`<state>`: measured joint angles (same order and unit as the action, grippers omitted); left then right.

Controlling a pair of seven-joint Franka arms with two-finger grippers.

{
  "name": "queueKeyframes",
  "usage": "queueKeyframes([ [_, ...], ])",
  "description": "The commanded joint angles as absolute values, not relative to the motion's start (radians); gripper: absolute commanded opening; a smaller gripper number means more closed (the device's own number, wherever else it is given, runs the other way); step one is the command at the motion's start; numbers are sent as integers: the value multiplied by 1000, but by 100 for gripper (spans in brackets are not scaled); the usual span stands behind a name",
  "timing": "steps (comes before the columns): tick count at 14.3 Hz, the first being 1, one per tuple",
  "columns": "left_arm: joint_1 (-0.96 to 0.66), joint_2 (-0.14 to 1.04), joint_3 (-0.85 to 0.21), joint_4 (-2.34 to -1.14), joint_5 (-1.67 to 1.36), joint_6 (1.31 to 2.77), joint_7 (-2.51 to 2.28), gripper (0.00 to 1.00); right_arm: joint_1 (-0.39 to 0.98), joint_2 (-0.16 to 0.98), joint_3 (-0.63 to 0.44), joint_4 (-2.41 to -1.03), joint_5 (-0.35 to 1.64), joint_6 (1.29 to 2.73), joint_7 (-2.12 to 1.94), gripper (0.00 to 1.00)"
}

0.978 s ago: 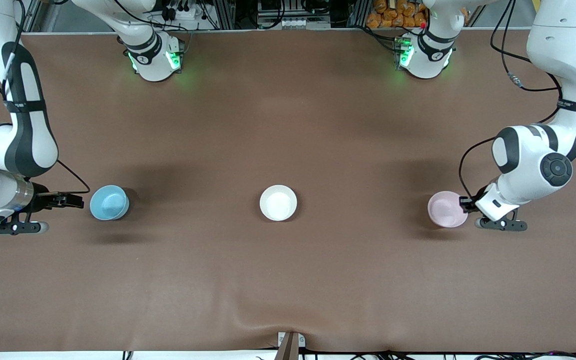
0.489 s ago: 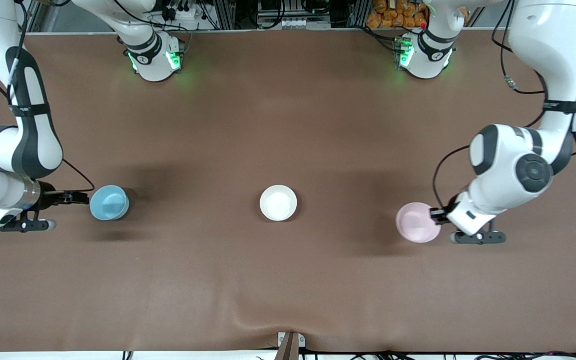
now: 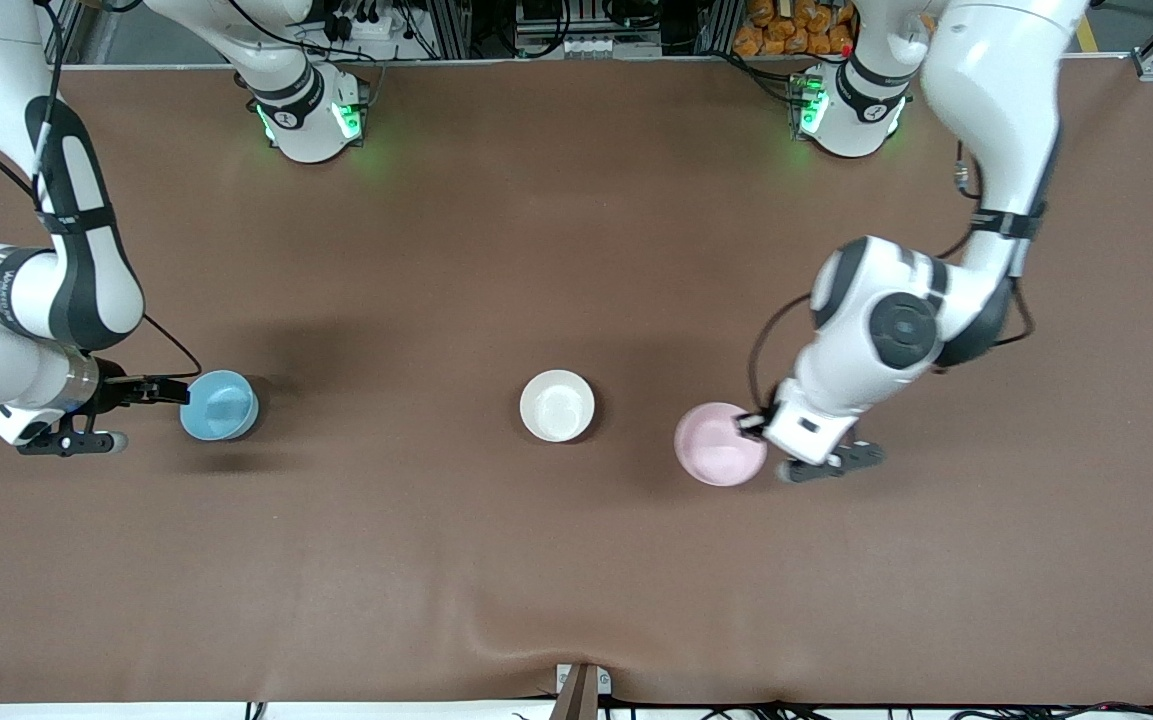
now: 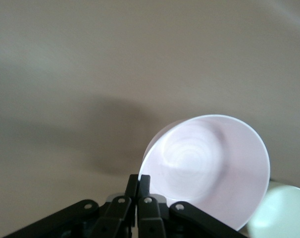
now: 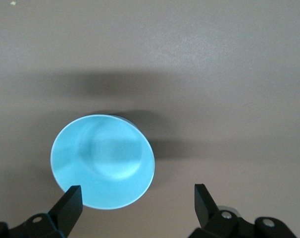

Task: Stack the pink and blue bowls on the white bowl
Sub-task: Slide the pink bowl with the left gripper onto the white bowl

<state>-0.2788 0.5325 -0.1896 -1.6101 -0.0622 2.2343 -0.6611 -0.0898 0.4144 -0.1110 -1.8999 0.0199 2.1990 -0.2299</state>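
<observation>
The blue bowl will fit down inside the pink bowl when I lower it there, since it narrows from a wide rim to a smaller base.
The white bowl stands at the table's middle; its edge also shows in the left wrist view. My left gripper is shut on the rim of the pink bowl and holds it just above the table, beside the white bowl toward the left arm's end. In the left wrist view the fingers pinch the pink bowl's rim. The blue bowl stands toward the right arm's end. My right gripper is open and empty at its edge. In the right wrist view the gripper is by the blue bowl.
The brown table cover has a small wrinkle near its front-camera edge. The two arm bases stand along the edge farthest from the front camera.
My left arm has carried the pink bowl a long way toward the white bowl. My right gripper has edged closer to the blue bowl. The white and blue bowls have not moved.
</observation>
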Motion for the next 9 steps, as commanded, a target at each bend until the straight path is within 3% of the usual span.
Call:
queueKeyframes([
  [1,-366,587,-179,-1525,-95,2206,-791,0,-103,383,-104,-1985,37,2304,-253,100],
  [4,-455,655,-170,-1461,-91,2207,-891,0,-107,408,-104,-1985,52,2316,-250,100],
  [9,-512,681,-169,-1453,-87,2241,-899,0,-123,472,-104,-1980,132,2318,-250,100],
])
